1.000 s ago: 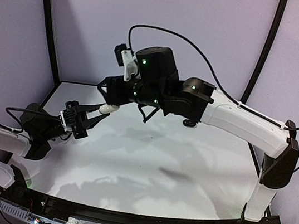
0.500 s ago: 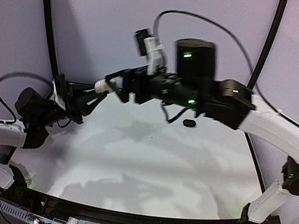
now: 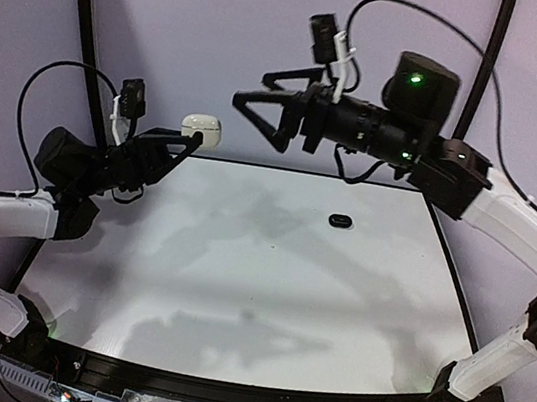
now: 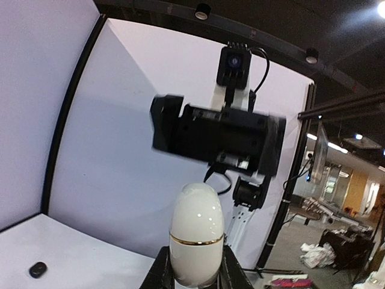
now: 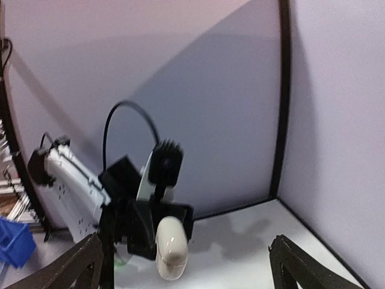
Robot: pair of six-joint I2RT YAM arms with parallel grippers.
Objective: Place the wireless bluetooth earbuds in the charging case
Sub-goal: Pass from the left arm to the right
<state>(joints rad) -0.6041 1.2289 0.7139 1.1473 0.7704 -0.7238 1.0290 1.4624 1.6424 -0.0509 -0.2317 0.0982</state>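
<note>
My gripper will pull the white charging case [image 3: 201, 130] away in one piece and shut, because the charging case's halves meet closely along the thin gold band.
The white oval charging case [image 3: 201, 128], closed, with a thin gold band round its middle, is held up in the air over the table's far left. My left gripper [image 3: 194, 138] is shut on its lower half; the left wrist view shows the case [image 4: 195, 223] upright between the black fingers [image 4: 157, 271]. My right gripper [image 3: 251, 90] hangs open and empty in the air, a short way right of the case and facing it [image 5: 170, 247]. A small black oval piece [image 3: 340, 220] lies on the table; whether it is an earbud I cannot tell. No white earbuds show.
The white table [image 3: 235, 287] is bounded by black edges and lilac walls at the back and sides. Both arms reach in high above the far half. The same black piece [image 4: 38, 269] appears low in the left wrist view.
Both arms have risen. The right gripper has drawn back to the right, away from the white case. The left gripper has lifted the case higher and kept its grip.
</note>
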